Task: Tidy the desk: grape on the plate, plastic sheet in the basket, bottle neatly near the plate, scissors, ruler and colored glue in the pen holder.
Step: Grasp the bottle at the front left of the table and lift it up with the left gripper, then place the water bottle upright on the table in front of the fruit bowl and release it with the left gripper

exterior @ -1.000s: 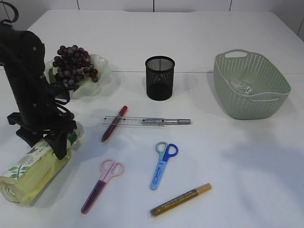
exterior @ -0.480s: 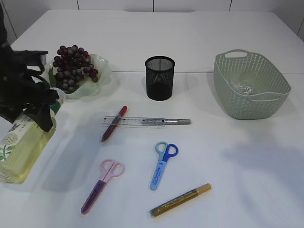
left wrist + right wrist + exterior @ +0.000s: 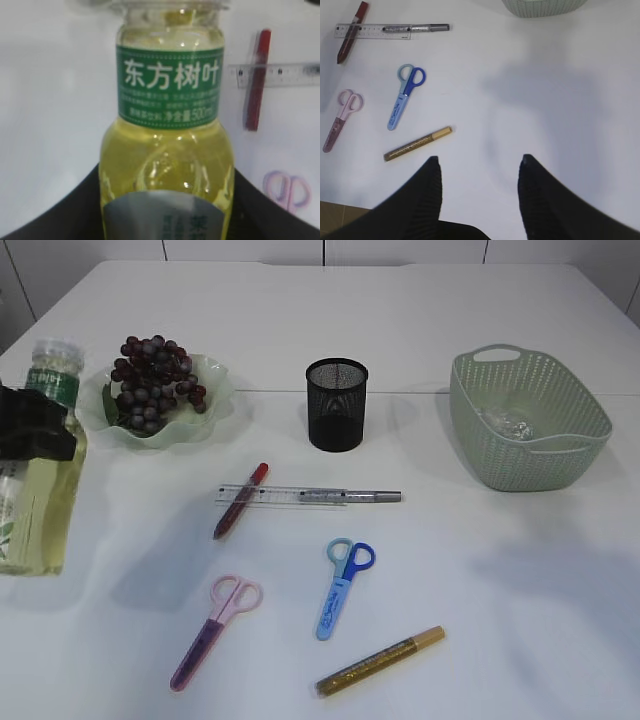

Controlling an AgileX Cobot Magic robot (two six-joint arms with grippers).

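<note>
The bottle is tilted in my left gripper and its cap (image 3: pixel 60 348) leans toward the far side of the desk, so I need to turn the bottle upright and lower it next to the plate (image 3: pixel 110 495).
My left gripper (image 3: pixel 35 430) is shut on the bottle (image 3: pixel 38 470) of yellow liquid, which is upright at the table's far left, next to the plate (image 3: pixel 215 390) bearing the grape (image 3: pixel 152 380). In the left wrist view the bottle (image 3: pixel 167 145) fills the space between the black fingers. A clear ruler (image 3: pixel 285 496) lies mid-table with a red glue pen (image 3: pixel 240 500) across it and a silver one (image 3: pixel 360 496) on it. Blue scissors (image 3: pixel 340 588), pink scissors (image 3: pixel 212 628) and gold glue (image 3: pixel 380 661) lie nearer. My right gripper (image 3: pixel 480 160) hangs open above bare table.
The black mesh pen holder (image 3: pixel 336 405) stands behind the ruler. At the right, the green basket (image 3: pixel 560 455) holds a crumpled plastic sheet (image 3: pixel 508 423). The table's front edge shows at the bottom left of the right wrist view.
The bottle went from lying on its side at the front left to being held upright in the air, carried up, left and back toward the plate by my left gripper. The right gripper stayed put.
</note>
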